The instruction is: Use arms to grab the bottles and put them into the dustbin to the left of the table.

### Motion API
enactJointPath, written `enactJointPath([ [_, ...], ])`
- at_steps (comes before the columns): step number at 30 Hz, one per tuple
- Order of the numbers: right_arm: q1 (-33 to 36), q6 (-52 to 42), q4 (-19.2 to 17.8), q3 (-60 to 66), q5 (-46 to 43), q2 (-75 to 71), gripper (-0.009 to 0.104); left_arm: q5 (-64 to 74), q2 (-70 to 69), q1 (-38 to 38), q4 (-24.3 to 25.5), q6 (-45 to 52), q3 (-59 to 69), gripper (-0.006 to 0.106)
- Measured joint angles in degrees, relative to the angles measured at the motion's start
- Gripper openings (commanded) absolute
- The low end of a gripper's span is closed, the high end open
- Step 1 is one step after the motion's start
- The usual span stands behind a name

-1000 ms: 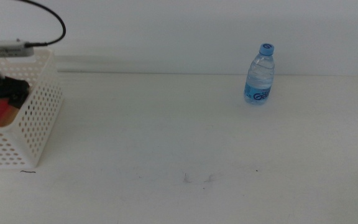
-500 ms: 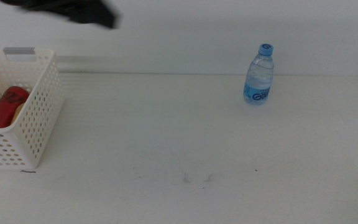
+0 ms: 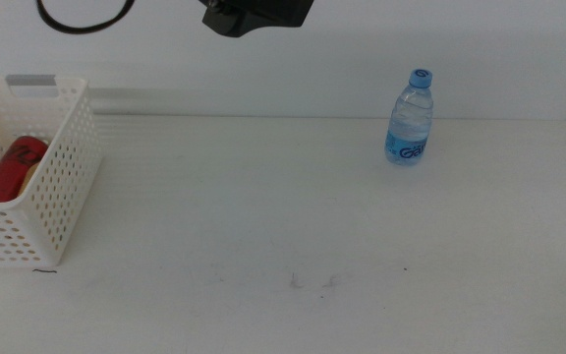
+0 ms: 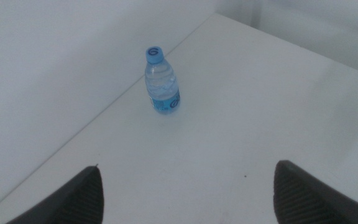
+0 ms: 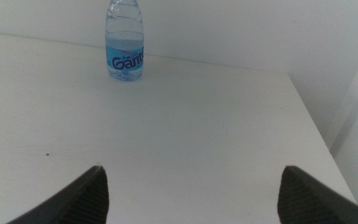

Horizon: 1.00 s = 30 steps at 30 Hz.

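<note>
Next, my right gripper puts the bottle (image 3: 409,123) down near the table's middle (image 3: 300,195) first, because the bottle stands too far from my left gripper and the dustbin.
A clear water bottle (image 3: 410,118) with a blue cap stands upright right of the table's middle, near the back edge. High above the back of the table, my left arm's black end (image 3: 258,12) hangs well left of the bottle. In the left wrist view my left gripper (image 4: 188,193) is open and holds nothing, with the bottle (image 4: 162,89) far ahead of it. My right gripper (image 5: 194,193) is also open and holds nothing, facing the bottle (image 5: 125,43) from a distance; that arm is out of the middle view. The white basket (image 3: 67,167) at the left holds a red can (image 3: 13,167).
The white table (image 3: 263,197) has faint scuffs (image 3: 312,282) near the front middle. A black cable loop (image 3: 82,15) hangs at the top left. The table's right edge (image 5: 309,118) is well to the right of the bottle.
My left gripper has left the basket, risen and swung right along the top of the middle view. The red can now lies uncovered in the basket. The bottle has not moved.
</note>
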Motion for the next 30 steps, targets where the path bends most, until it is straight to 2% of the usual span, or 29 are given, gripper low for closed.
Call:
enactJointPath([
  [12,0.00,0.00,0.00,0.00,0.00,0.00,0.077,-1.35,0.00,0.00,0.66,-0.22,0.08,0.094],
  [20,0.00,0.00,-1.98,0.00,0.00,0.00,0.077,-1.49,0.00,0.00,0.66,-0.22,0.12,0.094],
  [27,0.00,0.00,3.18,-1.22,0.17,2.16,0.077,-1.90,0.00,-0.26,2.19,-0.22,0.12,0.094],
  [30,0.00,-2.01,1.67,-4.67,-1.09,7.97,0.077,-2.50,0.00,-0.26,2.87,-0.22,0.12,0.094],
])
